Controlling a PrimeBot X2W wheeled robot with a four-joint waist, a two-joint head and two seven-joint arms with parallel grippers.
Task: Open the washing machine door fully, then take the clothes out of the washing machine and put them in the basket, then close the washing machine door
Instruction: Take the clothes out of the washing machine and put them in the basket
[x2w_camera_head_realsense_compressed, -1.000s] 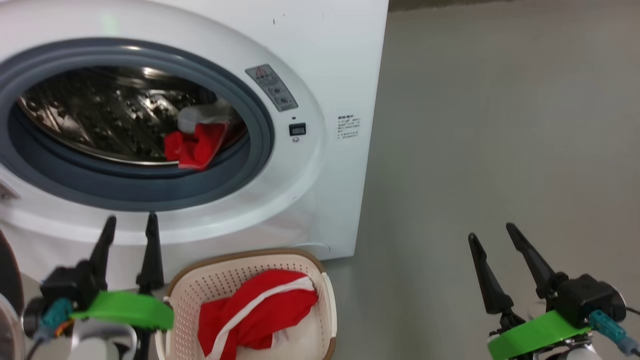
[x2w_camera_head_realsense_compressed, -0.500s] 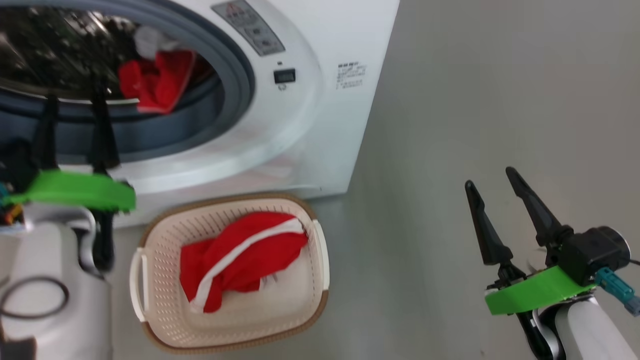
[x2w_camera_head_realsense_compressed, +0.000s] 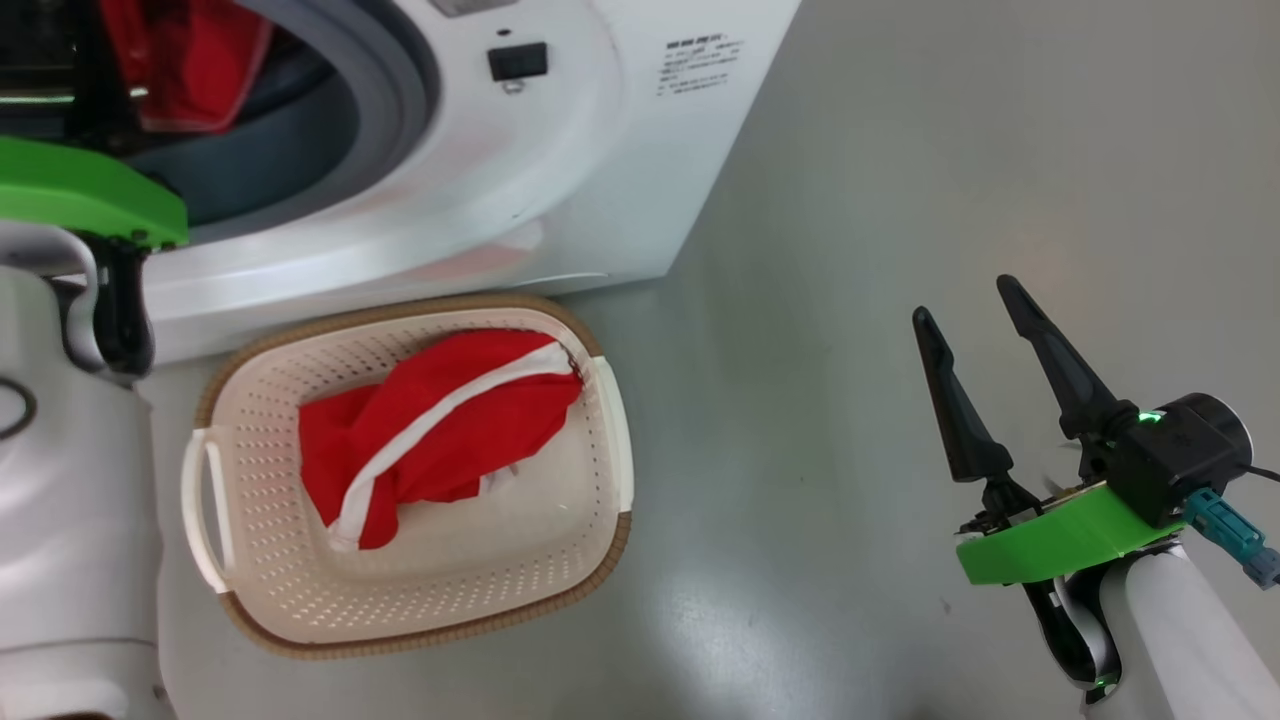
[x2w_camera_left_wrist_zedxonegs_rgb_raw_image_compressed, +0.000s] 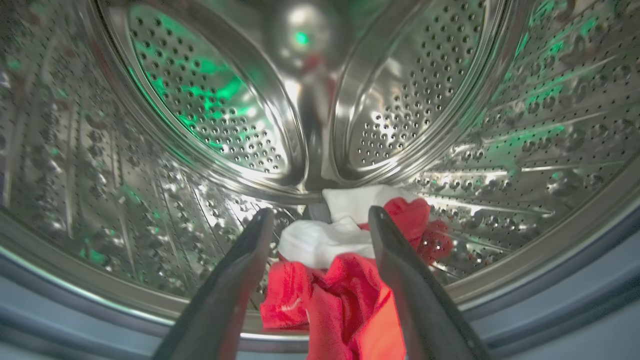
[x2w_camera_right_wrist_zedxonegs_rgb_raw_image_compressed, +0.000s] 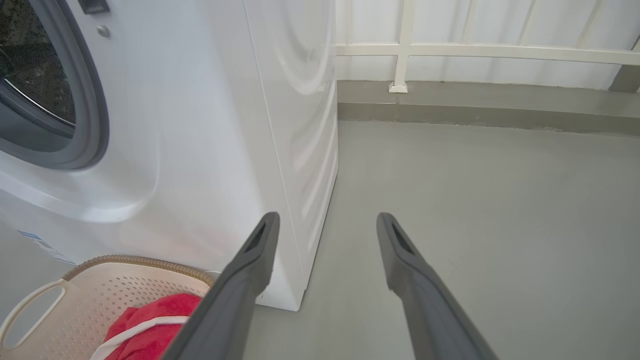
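Observation:
My gripper will pull, and the clothes (x2w_camera_head_realsense_compressed: 198, 70) will trail out together and leave the drum empty, because their red and white folds (x2w_camera_left_wrist_zedxonegs_rgb_raw_image_compressed: 345, 252) are bunched together.
My left gripper (x2w_camera_left_wrist_zedxonegs_rgb_raw_image_compressed: 320, 212) is open inside the washing machine's perforated steel drum (x2w_camera_left_wrist_zedxonegs_rgb_raw_image_compressed: 200, 100). Its two fingers stand either side of the red and white clothes (x2w_camera_left_wrist_zedxonegs_rgb_raw_image_compressed: 345, 285) lying at the drum's front lip. In the head view its green wrist band (x2w_camera_head_realsense_compressed: 80, 190) sits at the grey rubber ring (x2w_camera_head_realsense_compressed: 390, 90), with red fabric (x2w_camera_head_realsense_compressed: 180, 60) behind it. One red garment with a white stripe (x2w_camera_head_realsense_compressed: 440, 430) lies in the cream basket (x2w_camera_head_realsense_compressed: 560, 540) on the floor before the white washing machine (x2w_camera_head_realsense_compressed: 600, 150). My right gripper (x2w_camera_head_realsense_compressed: 962, 300) hangs open and empty over the floor, right of the basket. The door is out of view.
Bare grey floor (x2w_camera_head_realsense_compressed: 900, 150) stretches right of the machine. In the right wrist view a white railing (x2w_camera_right_wrist_zedxonegs_rgb_raw_image_compressed: 475, 50) and a low kerb run along the far side. The basket (x2w_camera_right_wrist_zedxonegs_rgb_raw_image_compressed: 100, 295) stands close against the machine's front (x2w_camera_right_wrist_zedxonegs_rgb_raw_image_compressed: 225, 125).
The head camera has tilted down and the picture has shifted. My left gripper has gone forward from in front of the machine into the drum opening. The right gripper stays open.

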